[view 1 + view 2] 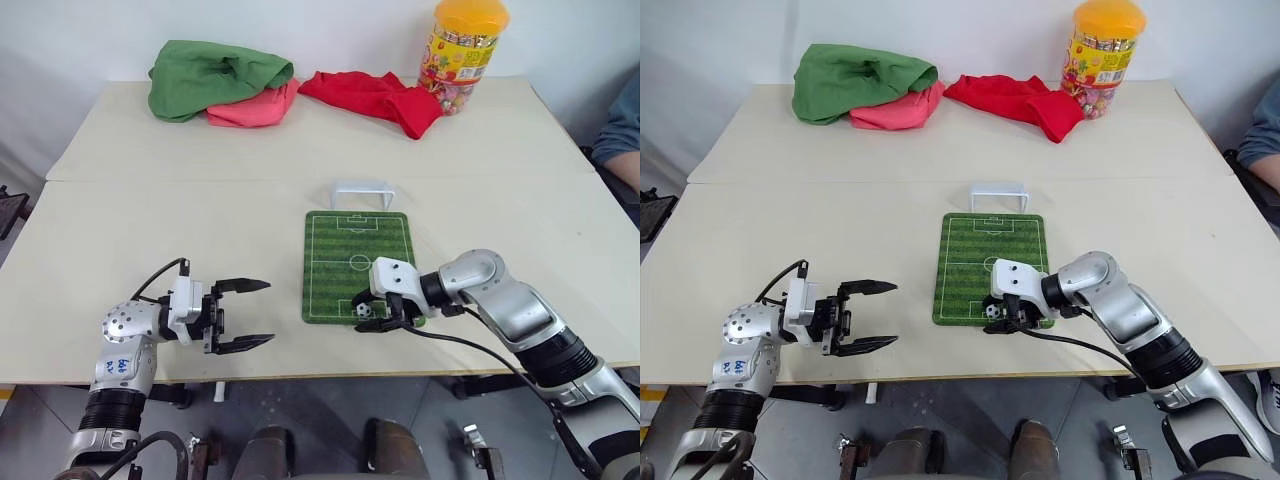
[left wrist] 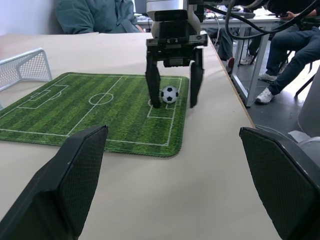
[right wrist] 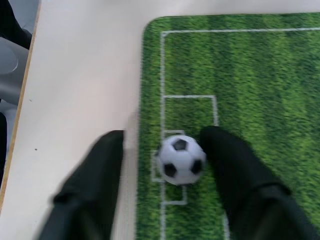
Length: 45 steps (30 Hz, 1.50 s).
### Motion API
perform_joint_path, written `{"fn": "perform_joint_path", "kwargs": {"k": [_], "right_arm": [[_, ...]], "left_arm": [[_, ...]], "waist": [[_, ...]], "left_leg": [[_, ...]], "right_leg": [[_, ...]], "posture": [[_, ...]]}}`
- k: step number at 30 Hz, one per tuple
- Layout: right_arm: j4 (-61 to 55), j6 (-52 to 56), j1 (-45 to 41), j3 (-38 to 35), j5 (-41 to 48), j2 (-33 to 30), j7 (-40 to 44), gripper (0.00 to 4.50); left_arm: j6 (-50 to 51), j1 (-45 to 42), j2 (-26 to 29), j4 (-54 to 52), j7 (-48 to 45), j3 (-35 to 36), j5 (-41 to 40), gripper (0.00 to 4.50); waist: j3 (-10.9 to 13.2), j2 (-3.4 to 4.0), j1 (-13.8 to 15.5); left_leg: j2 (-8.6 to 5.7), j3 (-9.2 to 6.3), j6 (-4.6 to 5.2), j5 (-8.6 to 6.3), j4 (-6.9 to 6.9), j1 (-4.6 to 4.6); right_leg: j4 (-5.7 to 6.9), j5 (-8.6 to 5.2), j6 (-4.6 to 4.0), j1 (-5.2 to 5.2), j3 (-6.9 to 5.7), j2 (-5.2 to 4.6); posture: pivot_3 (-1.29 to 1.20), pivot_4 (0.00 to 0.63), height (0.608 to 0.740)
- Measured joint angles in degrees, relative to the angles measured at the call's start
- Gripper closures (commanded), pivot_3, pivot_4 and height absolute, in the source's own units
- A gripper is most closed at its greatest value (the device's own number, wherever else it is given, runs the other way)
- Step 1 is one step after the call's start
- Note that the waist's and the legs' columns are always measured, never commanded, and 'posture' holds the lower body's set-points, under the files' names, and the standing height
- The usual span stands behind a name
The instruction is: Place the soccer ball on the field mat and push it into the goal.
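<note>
Next, my right gripper backs off, closes its fingers and pushes from the mat's near edge (image 3: 141,165), because its far finger blocks the soccer ball's way (image 1: 363,310) to the goal.
The soccer ball (image 1: 362,310) rests on the field mat (image 1: 345,255), in the penalty box at its near end, about halfway across. My right gripper (image 1: 368,313) stands open astride the ball, fingers pointing down at the mat. The right wrist view shows the soccer ball (image 3: 181,159) against one finger (image 3: 225,160), with a gap to the other. The white goal (image 1: 362,190) stands on the table just past the mat's far end. My left gripper (image 1: 268,312) is open and empty, level, left of the mat and pointing at it.
At the table's far edge lie a green cloth (image 1: 215,75), a pink cloth (image 1: 255,108) and a red cloth (image 1: 375,97), beside a candy jar (image 1: 462,50). A person (image 1: 620,130) sits at the right. The table's front edge is near both grippers.
</note>
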Motion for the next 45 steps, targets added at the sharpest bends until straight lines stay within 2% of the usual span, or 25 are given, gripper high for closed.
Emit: {"fn": "perform_joint_path", "kwargs": {"k": [9,19,20,22,24,28,29,36,45], "right_arm": [[-0.5,1.3,-0.1,-0.8,0.4,0.0,0.2,1.40],[-4.9,2.9,-1.7,-7.5,3.7,-1.0,-0.4,1.40],[-5.4,3.2,-1.6,-8.2,4.0,-1.0,-0.7,1.78],[-8.1,5.5,0.0,-10.7,6.6,-2.1,-0.6,2.21],[-10.4,7.0,1.2,-12.0,8.2,-3.3,-0.6,2.91],[-16.2,9.4,8.4,-13.6,10.2,-5.3,-2.1,4.29],[-17.2,9.9,9.8,-13.6,10.4,-5.3,-2.6,4.46],[-19.8,9.9,16.1,-13.3,11.3,-5.3,-6.0,4.46],[-13.3,5.4,14.3,-10.9,9.8,-3.0,-6.6,4.46]], "left_arm": [[0.0,0.0,-0.1,-0.2,0.4,0.0,-0.1,0.00],[0.0,-1.8,-0.8,0.9,0.6,0.0,-0.1,0.00],[-0.1,-2.1,-0.9,1.1,0.4,-0.1,-0.1,0.00],[-0.2,-2.7,-1.0,1.7,-0.1,-0.1,-0.1,0.00],[-0.3,-3.3,-1.0,2.8,-0.6,-0.1,-0.1,0.00],[-0.3,-4.8,-1.1,4.4,-2.5,-0.1,-0.1,0.00],[-0.3,-5.2,-1.0,5.2,-2.9,0.0,-0.1,0.00],[-0.2,-5.2,1.7,7.7,-4.9,0.2,0.2,0.00],[0.6,-0.6,5.2,6.1,-2.5,1.7,0.5,0.00]], "waist": [[0.0,0.00,0.0],[0.0,0.00,0.1],[0.0,0.00,0.1],[0.0,-0.01,0.3],[0.0,-0.01,0.3],[0.0,-0.03,0.9],[0.0,-0.03,1.0],[0.0,-0.04,1.3],[0.0,-0.05,1.3]], "left_leg": [[0.00,0.00,0.00,0.00,-0.01,-0.01],[0.00,-0.01,0.00,0.00,-0.01,-0.02],[0.00,0.00,0.00,0.00,-0.01,-0.03],[0.00,-0.03,0.00,-0.01,-0.03,-0.06],[0.00,-0.01,0.01,-0.03,-0.03,-0.06],[0.02,0.00,0.00,-0.05,-0.04,-0.06],[0.02,0.02,0.00,-0.05,-0.03,-0.06],[0.05,0.06,0.00,-0.06,-0.03,-0.03],[0.07,0.08,-0.01,-0.07,-0.03,-0.03]], "right_leg": [[-0.01,0.00,0.00,-0.01,0.00,0.01],[-0.02,0.00,0.00,-0.01,0.00,0.01],[-0.03,0.00,0.00,-0.02,0.00,0.01],[-0.04,0.00,0.00,-0.02,-0.02,0.01],[-0.06,0.00,0.00,-0.02,-0.02,0.01],[-0.07,0.00,0.00,-0.02,-0.02,0.04],[-0.07,0.00,0.00,-0.02,0.00,0.04],[-0.07,0.00,0.00,-0.03,0.06,0.08],[-0.07,0.00,0.00,-0.05,0.10,0.11]], "posture": [[0.00,0.150,0.740],[0.00,0.150,0.740],[0.00,0.150,0.740],[0.00,0.150,0.740],[0.00,0.150,0.740],[0.00,0.150,0.740],[0.00,0.150,0.740],[0.00,0.150,0.740],[0.00,0.150,0.740]]}}
